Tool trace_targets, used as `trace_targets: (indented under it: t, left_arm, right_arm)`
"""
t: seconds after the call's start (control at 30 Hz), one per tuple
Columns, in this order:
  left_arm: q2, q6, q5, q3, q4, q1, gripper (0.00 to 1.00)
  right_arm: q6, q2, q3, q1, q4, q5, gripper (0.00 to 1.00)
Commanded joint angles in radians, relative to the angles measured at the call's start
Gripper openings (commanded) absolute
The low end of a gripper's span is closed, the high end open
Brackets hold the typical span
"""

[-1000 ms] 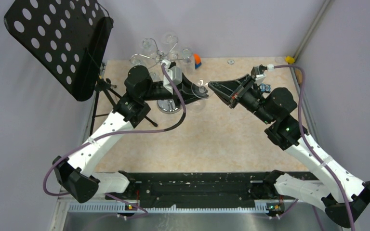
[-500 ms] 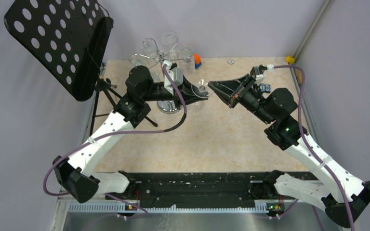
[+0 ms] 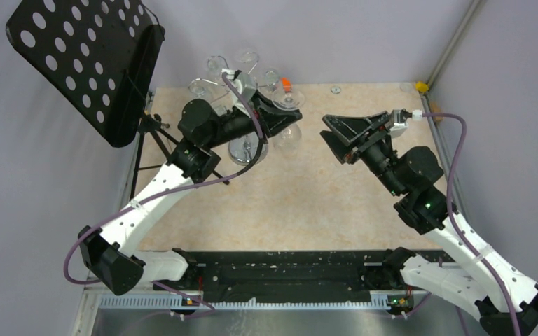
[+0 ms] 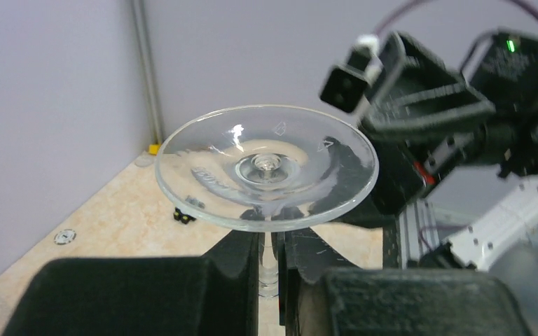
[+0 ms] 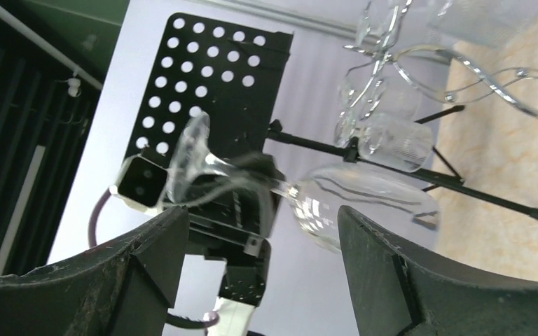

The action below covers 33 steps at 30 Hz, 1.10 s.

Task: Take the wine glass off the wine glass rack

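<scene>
The bowl (image 5: 429, 220) should be taken by its rim with my right gripper, turned upright and then set down, since my left gripper holds the wine glass foot up (image 4: 267, 168).
A clear wine glass (image 3: 288, 134) hangs in my left gripper (image 3: 274, 115), which is shut on its stem (image 4: 269, 260). The round foot (image 4: 266, 168) stands just past the fingertips; the bowl is hidden in the left wrist view. The glass is held to the right of the chrome wine glass rack (image 3: 242, 84), apart from its curled arms (image 5: 476, 73). My right gripper (image 3: 324, 127) stands open a short way right of the glass, facing it, with nothing between its fingers (image 5: 420, 269). In the right wrist view the glass (image 5: 364, 203) lies beyond them.
Other glasses (image 3: 246, 57) hang on the rack above its disc base (image 3: 244, 151). A black perforated music stand (image 3: 84, 63) on a tripod fills the back left. An orange object (image 3: 286, 85) and small bits (image 3: 335, 89) lie by the back wall.
The right gripper was shut, with its tip at the glass's foot; it has opened and drawn back to the right. The left gripper has carried the glass toward the back.
</scene>
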<state>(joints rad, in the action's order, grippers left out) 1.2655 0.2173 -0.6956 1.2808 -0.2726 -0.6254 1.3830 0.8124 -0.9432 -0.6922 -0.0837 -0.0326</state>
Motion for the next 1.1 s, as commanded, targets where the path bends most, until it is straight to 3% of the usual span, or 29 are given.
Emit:
trace_targets:
  t: [0.0, 0.13, 0.27, 0.5, 0.8, 1.07]
  left_arm:
    - [-0.035, 0.237, 0.245, -0.014, -0.252, -0.004, 0.00]
    - [-0.045, 0.376, 0.394, -0.014, -0.328, -0.006, 0.00]
    - [-0.054, 0.518, 0.514, -0.016, -0.360, -0.006, 0.00]
    - [-0.059, 0.699, 0.581, -0.033, -0.407, -0.011, 0.00]
    - [-0.056, 0.754, 0.580, -0.075, -0.548, -0.023, 0.00]
    - [-0.039, 0.743, 0.529, -0.114, -0.694, -0.030, 0.00]
  right_arm:
    - [-0.070, -0.050, 0.072, -0.009, -0.061, -0.088, 0.79]
    - [-0.029, -0.039, 0.139, -0.009, -0.158, -0.025, 0.81]
    - [0.009, -0.003, 0.197, -0.010, -0.376, 0.065, 0.82]
    - [0.041, 0.066, 0.191, -0.009, -0.698, 0.164, 0.80]
    - [0.086, 0.150, 0.158, -0.010, -0.900, 0.204, 0.55]
    - [0.124, 0.221, 0.115, -0.011, -0.980, 0.233, 0.38]
